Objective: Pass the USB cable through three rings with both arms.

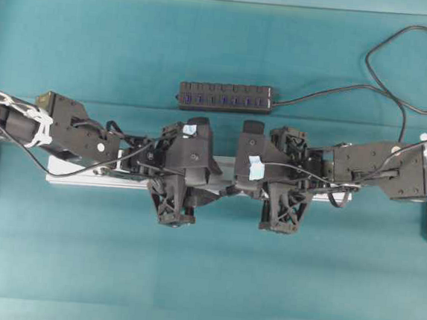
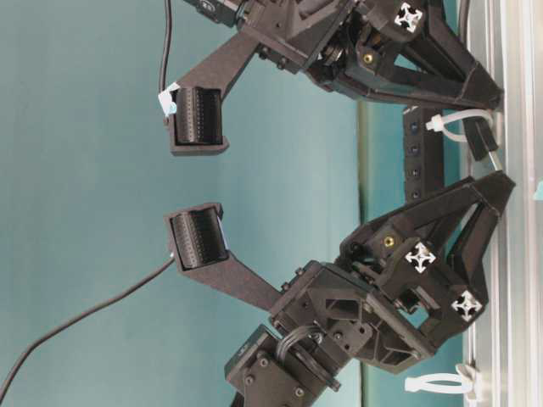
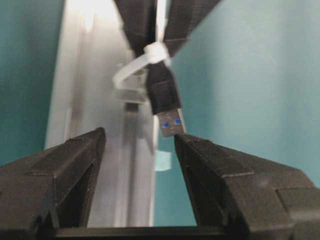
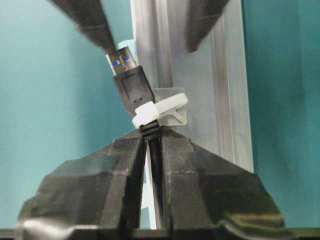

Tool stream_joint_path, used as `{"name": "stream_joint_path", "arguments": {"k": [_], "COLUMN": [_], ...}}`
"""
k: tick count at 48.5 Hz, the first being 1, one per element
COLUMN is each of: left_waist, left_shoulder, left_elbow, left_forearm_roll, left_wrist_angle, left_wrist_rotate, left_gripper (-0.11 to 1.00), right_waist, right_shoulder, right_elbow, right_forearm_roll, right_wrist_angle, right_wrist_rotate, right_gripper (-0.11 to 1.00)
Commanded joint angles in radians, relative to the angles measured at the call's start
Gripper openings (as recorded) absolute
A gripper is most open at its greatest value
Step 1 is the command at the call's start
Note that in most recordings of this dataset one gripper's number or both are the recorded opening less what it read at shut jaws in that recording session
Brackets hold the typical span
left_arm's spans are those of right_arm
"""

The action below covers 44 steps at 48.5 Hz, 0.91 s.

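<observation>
My gripper will pull the black plug [image 3: 165,95], which already sticks out past the white ring [image 3: 134,69], so the cord will follow straight through the ring.
The USB cable's black plug [image 4: 131,85] sticks through a white ring [image 4: 167,106] on the silver rail [image 4: 225,75]. My right gripper [image 4: 152,134] is shut on the cord just behind that ring. In the left wrist view the plug [image 3: 167,100] points at my left gripper [image 3: 140,135], which is open. Its metal tip sits right at the tip of one finger [image 3: 200,155], not between the pads. At table level the ring [image 2: 458,123] with the plug lies between both grippers, and another ring [image 2: 441,383] stands empty further along the rail. A third ring is hidden.
From overhead both arms [image 1: 187,158] [image 1: 280,166] meet over the middle of the rail [image 1: 70,171]. A black multi-port hub strip [image 1: 225,97] lies behind them, its cord [image 1: 385,78] looping to the back right. A pale blue tape tab [image 3: 162,161] sits beside the rail.
</observation>
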Motion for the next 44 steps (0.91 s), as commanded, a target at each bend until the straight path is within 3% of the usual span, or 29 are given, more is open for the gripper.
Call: {"name": "stream_joint_path", "arguments": {"k": [1,30,44], "left_waist": [-0.009,-0.020,0.003], "left_shoulder": [-0.023,-0.057,-0.025], "left_elbow": [-0.005,-0.008,-0.066], "left_forearm_roll": [0.002,0.002,0.002], "left_wrist_angle": [0.002,0.006,0.003], "left_wrist_rotate": [-0.002,0.006,0.015], "left_gripper": [0.66,0.67,0.67], "right_waist": [0.006,-0.003,-0.003], "right_shoulder": [-0.011,-0.008,-0.008], "right_elbow": [-0.009,-0.015,-0.015], "right_forearm_roll": [0.003,0.003,0.003], "right_wrist_angle": [-0.015,-0.017,-0.018], "right_wrist_rotate": [0.005,0.005,0.005], "right_gripper": [-0.07,-0.07,-0.07]}}
